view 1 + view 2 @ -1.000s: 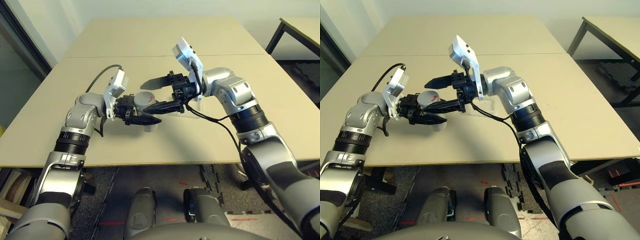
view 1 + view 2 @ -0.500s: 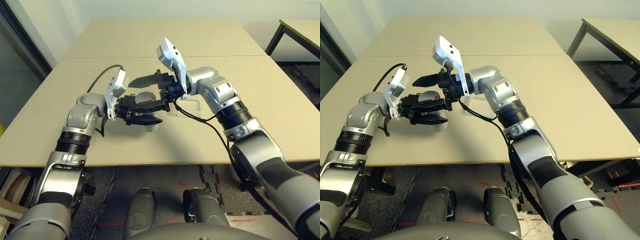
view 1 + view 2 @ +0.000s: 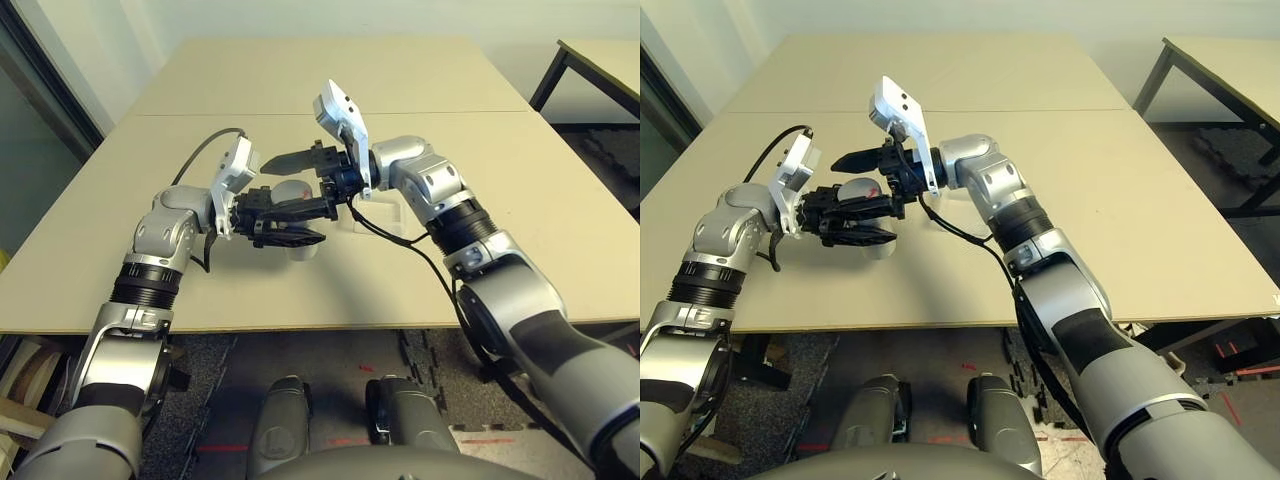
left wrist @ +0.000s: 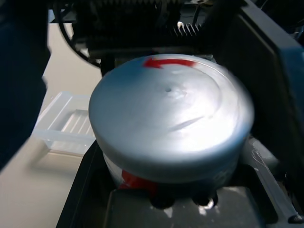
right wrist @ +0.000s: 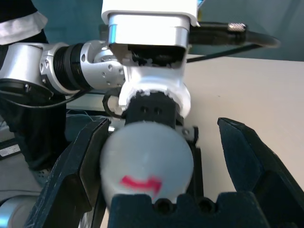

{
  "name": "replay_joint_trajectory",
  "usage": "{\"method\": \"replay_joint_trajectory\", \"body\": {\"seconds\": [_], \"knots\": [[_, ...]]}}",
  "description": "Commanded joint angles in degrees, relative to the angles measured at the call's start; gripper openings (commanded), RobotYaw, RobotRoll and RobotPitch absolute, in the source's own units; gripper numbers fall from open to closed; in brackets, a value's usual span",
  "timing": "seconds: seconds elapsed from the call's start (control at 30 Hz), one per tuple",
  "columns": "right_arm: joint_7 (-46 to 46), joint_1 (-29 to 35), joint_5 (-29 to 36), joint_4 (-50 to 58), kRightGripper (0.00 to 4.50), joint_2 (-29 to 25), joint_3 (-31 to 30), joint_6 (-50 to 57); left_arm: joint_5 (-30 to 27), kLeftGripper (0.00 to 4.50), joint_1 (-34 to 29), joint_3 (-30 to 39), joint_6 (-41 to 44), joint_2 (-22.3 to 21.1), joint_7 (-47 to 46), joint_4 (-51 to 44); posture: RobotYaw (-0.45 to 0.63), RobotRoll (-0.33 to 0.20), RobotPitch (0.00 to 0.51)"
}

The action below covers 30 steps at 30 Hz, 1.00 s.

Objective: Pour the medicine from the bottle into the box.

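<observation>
The bottle's top rests against one finger of the robot's right gripper, a long way from the other finger, so next the gripper moves back and comes in centred on the top (image 5: 147, 159).
My left gripper (image 3: 300, 222) is shut on the bottle (image 3: 290, 191), a small silver-grey cylinder held a little above the table. Its round grey top (image 4: 171, 118) carries a red arrow. From the other side my right gripper (image 3: 268, 190) stands open, one finger (image 5: 80, 171) on each side of the bottle's top (image 5: 147, 161), with gaps showing between the fingers and the top. The box (image 3: 386, 213), shallow and of clear plastic, lies on the table just behind the right wrist, and it shows again past the bottle (image 4: 66, 126).
The lower end of the bottle shows under my left gripper. A black cable (image 3: 405, 240) hangs from the right wrist. A second table (image 3: 600, 55) stands at the far right.
My right gripper has swung left toward the bottle and now straddles its top, still open. The left arm and the bottle have stayed in place.
</observation>
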<state>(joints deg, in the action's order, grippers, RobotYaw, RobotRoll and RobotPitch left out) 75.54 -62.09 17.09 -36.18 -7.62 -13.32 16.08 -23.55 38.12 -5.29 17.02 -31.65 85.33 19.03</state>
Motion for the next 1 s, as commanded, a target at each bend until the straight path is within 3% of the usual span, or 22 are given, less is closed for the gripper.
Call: {"method": "replay_joint_trajectory", "body": {"seconds": [0.03, 0.47, 0.6, 1.0], "knots": [[-1.63, 0.39, -0.89, -1.61, 4.50, -4.40, 3.30, -0.20, -0.14, 2.85, 0.88, -0.66, -1.10, -0.06, 2.26, -0.45, 0.02, 0.000, 0.027], [-2.20, 2.68, -0.80, -3.32, 4.50, -14.42, 7.39, -0.21, 0.44, 2.85, 1.71, -0.54, -2.21, 0.03, 3.32, 1.47, 0.01, 0.000, 0.025], [-2.29, 3.37, -0.64, -1.98, 4.50, -14.95, 7.94, 0.57, 0.53, 2.85, 1.79, -0.59, -2.31, 0.08, 3.47, 1.69, 0.01, 0.000, 0.025], [-0.89, 5.11, 4.58, 15.18, 4.50, -12.10, 5.91, 11.62, 1.04, 2.85, 2.22, -0.97, -2.85, 0.46, 3.62, 3.01, 0.00, 0.000, 0.028]]}}
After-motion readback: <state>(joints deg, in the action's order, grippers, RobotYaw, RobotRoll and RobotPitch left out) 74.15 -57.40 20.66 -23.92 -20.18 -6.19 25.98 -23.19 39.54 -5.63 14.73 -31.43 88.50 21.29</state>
